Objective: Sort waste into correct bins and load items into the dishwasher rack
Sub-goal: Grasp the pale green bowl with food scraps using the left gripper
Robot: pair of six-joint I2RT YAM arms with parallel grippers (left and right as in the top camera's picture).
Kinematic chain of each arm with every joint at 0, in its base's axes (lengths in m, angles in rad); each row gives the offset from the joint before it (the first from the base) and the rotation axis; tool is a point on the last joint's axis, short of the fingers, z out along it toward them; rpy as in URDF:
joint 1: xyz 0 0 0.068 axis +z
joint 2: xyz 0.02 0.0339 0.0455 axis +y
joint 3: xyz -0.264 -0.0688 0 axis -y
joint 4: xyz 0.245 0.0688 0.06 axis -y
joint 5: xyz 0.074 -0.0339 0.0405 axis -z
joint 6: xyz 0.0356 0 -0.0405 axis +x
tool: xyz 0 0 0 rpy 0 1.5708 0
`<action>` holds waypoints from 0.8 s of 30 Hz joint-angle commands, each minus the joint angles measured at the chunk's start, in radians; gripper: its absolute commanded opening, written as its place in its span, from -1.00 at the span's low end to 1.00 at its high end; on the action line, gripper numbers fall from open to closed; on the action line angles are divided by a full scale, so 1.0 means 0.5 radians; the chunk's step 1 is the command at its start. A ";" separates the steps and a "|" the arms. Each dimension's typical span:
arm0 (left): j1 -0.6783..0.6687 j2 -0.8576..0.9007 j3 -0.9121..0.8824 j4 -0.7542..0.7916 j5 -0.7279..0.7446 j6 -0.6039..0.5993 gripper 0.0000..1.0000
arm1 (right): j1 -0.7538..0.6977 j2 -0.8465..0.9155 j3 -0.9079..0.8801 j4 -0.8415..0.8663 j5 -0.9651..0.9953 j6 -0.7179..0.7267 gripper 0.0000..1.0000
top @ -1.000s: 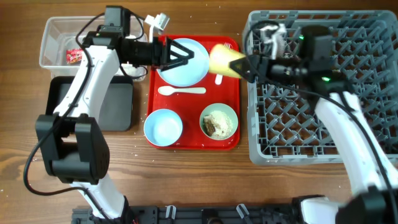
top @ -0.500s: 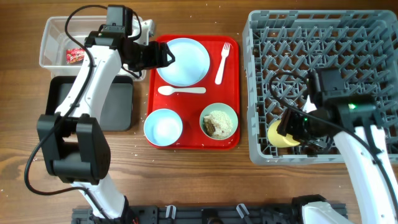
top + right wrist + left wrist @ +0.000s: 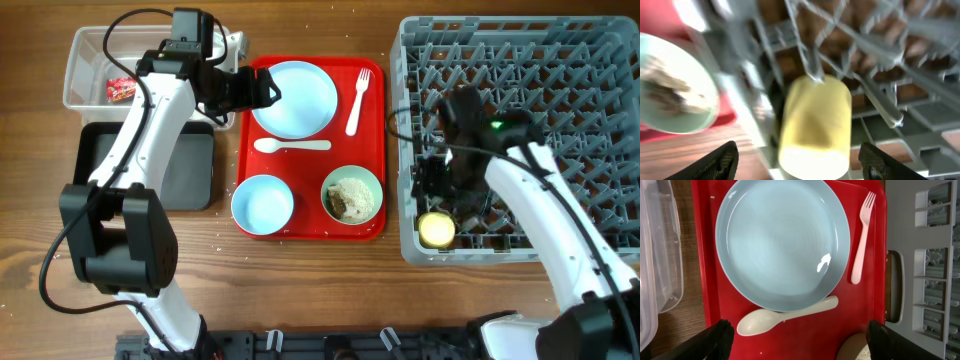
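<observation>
The bowl beside the rack has food scraps (image 3: pixel 351 200) in it, so next my left gripper tips them out into the black tray (image 3: pixel 186 168) before the bowl goes into the rack.
The yellow cup (image 3: pixel 436 230) lies in the front left corner of the grey dishwasher rack (image 3: pixel 500 27). My right gripper (image 3: pixel 438 192) hovers just above it, open; in the right wrist view the cup (image 3: pixel 815 125) sits between the spread fingertips (image 3: pixel 722 160), untouched. My left gripper (image 3: pixel 262 92) is open and empty over the light blue plate (image 3: pixel 294 97) on the red serving tray (image 3: pixel 310 168). The left wrist view shows the plate (image 3: pixel 782 242), white fork (image 3: pixel 861 237) and spoon (image 3: pixel 785 315). The red wrapper (image 3: pixel 120 89) lies in the clear tub (image 3: pixel 85 50).
An empty bowl (image 3: pixel 262 203) and a bowl of food scraps (image 3: pixel 352 195) sit at the tray's front. The black tray (image 3: pixel 190 170) lies in front of the tub, under the left arm. Crumbs dot the wooden table. A white napkin lies in the clear tub, mostly hidden by the left arm.
My right arm carried the yellow cup from over the tray into the rack's front left corner and let it go. My left gripper drew back to the plate's left edge.
</observation>
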State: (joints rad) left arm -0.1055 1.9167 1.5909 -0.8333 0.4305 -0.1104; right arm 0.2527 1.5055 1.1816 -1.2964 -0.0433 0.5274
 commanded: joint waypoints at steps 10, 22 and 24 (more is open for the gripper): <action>-0.495 -0.041 0.025 -0.363 -0.110 -0.330 0.39 | -0.082 -0.026 0.723 0.132 0.057 -0.218 0.82; -1.294 0.204 0.024 -0.196 -0.635 -0.755 0.43 | -0.277 -0.026 0.723 0.182 0.206 -0.271 0.81; -1.311 0.265 0.024 -0.177 -0.635 -0.774 0.43 | -0.278 -0.026 0.723 0.182 0.206 -0.270 0.81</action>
State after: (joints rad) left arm -0.7483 1.9900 1.5913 -0.9318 0.1421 -0.4656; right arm 0.1223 1.4948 1.5303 -1.2072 0.0284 0.4023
